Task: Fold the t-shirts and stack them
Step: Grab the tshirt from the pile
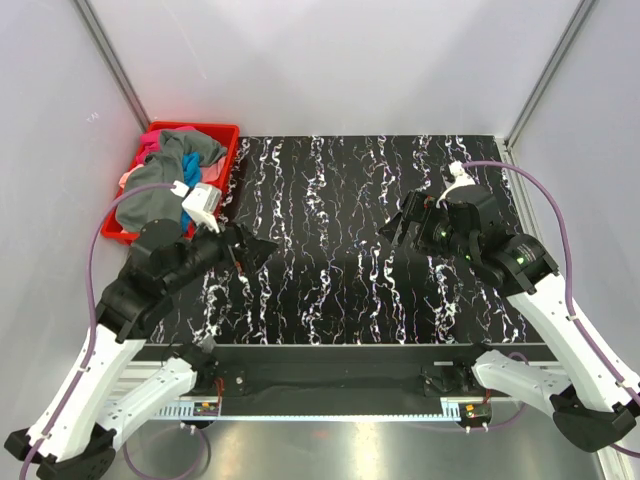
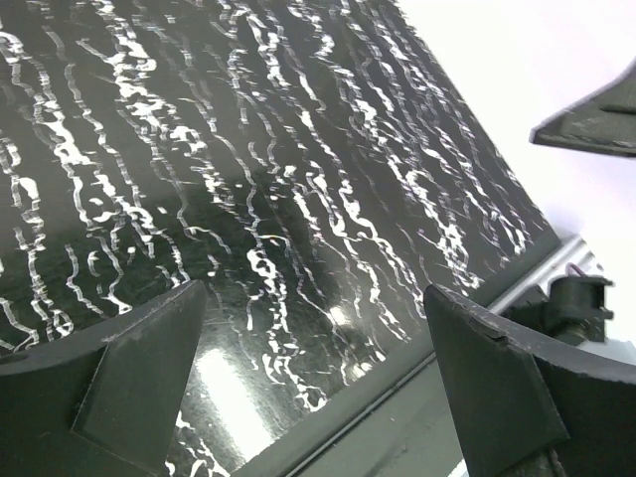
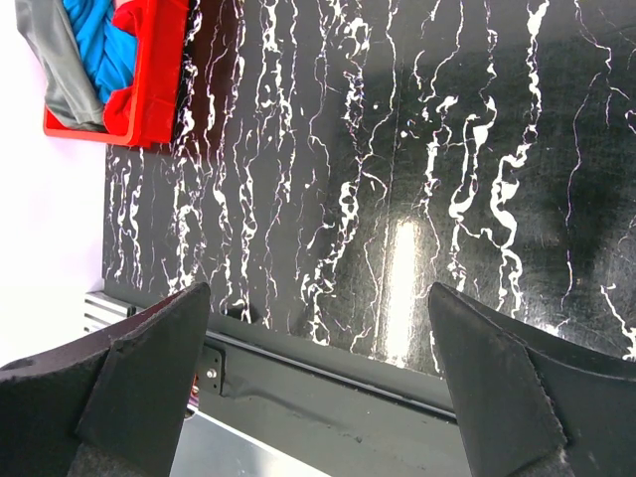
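Note:
I go on moving my open left gripper to the t-shirt's middle until its fingers pinch cloth, because the dark grey t-shirt (image 1: 167, 162) is on top in the red crate.
The t-shirts lie heaped in a red crate (image 1: 226, 131) at the table's far left. A dark grey t-shirt (image 1: 150, 196) is on top, lying inside the crate's near rim, with teal (image 1: 176, 150) and magenta-pink (image 1: 150, 139) cloth under it. In the right wrist view I see the grey t-shirt (image 3: 52, 60) and the teal one (image 3: 94, 38) in the crate (image 3: 149, 79). My left gripper (image 1: 257, 254) (image 2: 313, 288) hovers open over the table's near left, just right of the crate, with nothing between its fingers. My right gripper (image 1: 396, 228) (image 3: 318, 288) hangs open over the middle right, also holding nothing.
The black, white-veined tabletop (image 1: 330, 250) stretches between the arms. Its near edge is a grey metal rail (image 3: 328, 383). White walls close in the back and sides. A dark fingertip (image 2: 591, 121) of the other arm shows at the upper right of the left wrist view.

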`<state>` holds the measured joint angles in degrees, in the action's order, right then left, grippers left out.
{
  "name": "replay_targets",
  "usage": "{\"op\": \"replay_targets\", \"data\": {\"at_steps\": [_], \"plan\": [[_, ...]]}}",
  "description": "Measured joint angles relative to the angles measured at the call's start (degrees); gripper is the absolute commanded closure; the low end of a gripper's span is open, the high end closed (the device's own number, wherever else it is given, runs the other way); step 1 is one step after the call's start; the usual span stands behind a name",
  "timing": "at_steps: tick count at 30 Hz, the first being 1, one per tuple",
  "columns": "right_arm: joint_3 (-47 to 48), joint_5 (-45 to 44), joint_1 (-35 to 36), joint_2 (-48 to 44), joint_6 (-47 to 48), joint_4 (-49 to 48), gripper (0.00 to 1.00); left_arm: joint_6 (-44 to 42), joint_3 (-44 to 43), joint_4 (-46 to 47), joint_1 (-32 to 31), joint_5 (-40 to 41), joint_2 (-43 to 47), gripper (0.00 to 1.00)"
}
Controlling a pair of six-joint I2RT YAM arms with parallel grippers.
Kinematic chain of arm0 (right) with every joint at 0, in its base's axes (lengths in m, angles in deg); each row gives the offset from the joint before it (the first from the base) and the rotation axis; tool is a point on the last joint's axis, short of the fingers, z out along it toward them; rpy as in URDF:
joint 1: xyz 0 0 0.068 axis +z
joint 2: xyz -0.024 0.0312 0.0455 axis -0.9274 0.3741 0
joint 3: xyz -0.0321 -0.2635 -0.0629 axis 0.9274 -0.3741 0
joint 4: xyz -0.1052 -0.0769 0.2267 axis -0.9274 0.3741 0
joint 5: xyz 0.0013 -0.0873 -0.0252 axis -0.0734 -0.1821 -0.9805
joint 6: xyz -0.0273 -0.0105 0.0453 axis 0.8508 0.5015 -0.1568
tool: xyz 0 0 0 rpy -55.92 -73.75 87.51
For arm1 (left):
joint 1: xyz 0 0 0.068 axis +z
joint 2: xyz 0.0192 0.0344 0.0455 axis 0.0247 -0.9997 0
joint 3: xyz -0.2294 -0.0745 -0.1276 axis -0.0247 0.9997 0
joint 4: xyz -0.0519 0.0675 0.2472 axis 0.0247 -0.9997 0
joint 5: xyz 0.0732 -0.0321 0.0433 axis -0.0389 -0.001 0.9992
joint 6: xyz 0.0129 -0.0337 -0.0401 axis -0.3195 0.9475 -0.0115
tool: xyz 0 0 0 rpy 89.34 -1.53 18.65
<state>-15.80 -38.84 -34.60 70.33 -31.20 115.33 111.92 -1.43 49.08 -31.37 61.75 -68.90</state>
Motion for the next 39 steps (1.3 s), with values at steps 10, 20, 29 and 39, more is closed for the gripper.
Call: {"op": "replay_targets", "data": {"at_steps": [10, 20, 29, 39], "plan": [[0.02, -0.02, 0.0, -0.07, 1.16, 0.44, 0.0, 0.98, -13.55, -7.3, 3.98, 21.33, -15.12, 0.01], [-4.13, 5.18, 0.0, -4.31, 1.7, -2.71, 0.0, 8.76, -25.68, -2.56, 36.02, 36.52, -36.02, 0.09], [-5.11, 7.39, 0.0, -6.21, 3.65, -4.31, 0.0, 9.64, -21.57, 11.1, 37.62, 39.3, -42.05, 0.25], [-5.09, 7.37, 0.0, -3.74, 5.62, -5.4, 0.0, 7.98, -17.99, 16.59, 28.15, 43.78, -41.97, 0.18]]}}
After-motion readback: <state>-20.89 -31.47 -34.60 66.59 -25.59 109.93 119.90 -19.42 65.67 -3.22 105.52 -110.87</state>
